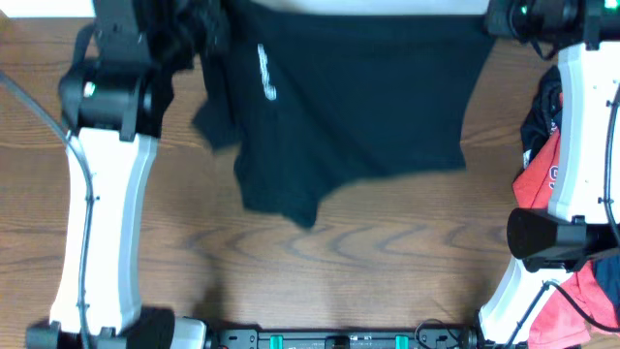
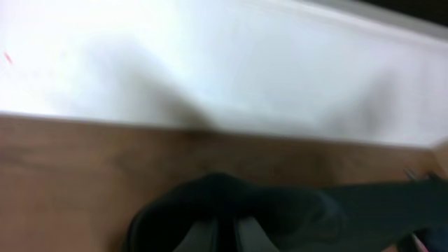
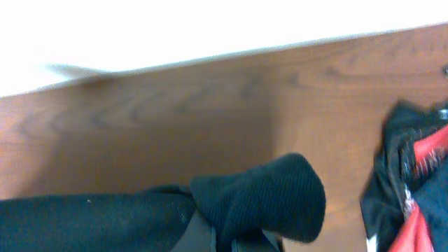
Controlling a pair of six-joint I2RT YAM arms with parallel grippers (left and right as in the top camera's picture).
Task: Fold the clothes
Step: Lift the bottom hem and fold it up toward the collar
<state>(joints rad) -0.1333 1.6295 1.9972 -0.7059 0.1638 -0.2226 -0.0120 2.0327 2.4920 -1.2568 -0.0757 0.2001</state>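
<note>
My left gripper is holding the black shirt's corner (image 1: 240, 17) high above the table. I should lower the shirt next and pull both grippers back toward the near table edge (image 1: 339, 315) to spread the shirt out.
A black short-sleeved shirt (image 1: 368, 107) with a small white logo mark (image 1: 266, 76) is stretched along the far edge of the wooden table, its lower part hanging in the air above the wood. My left gripper (image 1: 194, 31) is shut on its left upper corner. In the left wrist view both fingers (image 2: 203, 238) pinch dark cloth (image 2: 280, 210). My right gripper (image 1: 504, 17) is shut on the right upper corner; in the right wrist view a bunched fold of black cloth (image 3: 273, 192) sticks out above the gripper (image 3: 241, 241). More clothes, coral-red (image 1: 541, 174) and dark (image 1: 542, 111), lie piled at the right.
The pile of clothes (image 3: 413, 189) sits by the right arm (image 1: 586, 136), partly under it. The left arm (image 1: 102, 194) runs along the table's left side. A white surface (image 2: 210, 56) lies beyond the far table edge. A black rail (image 1: 329, 339) borders the near edge.
</note>
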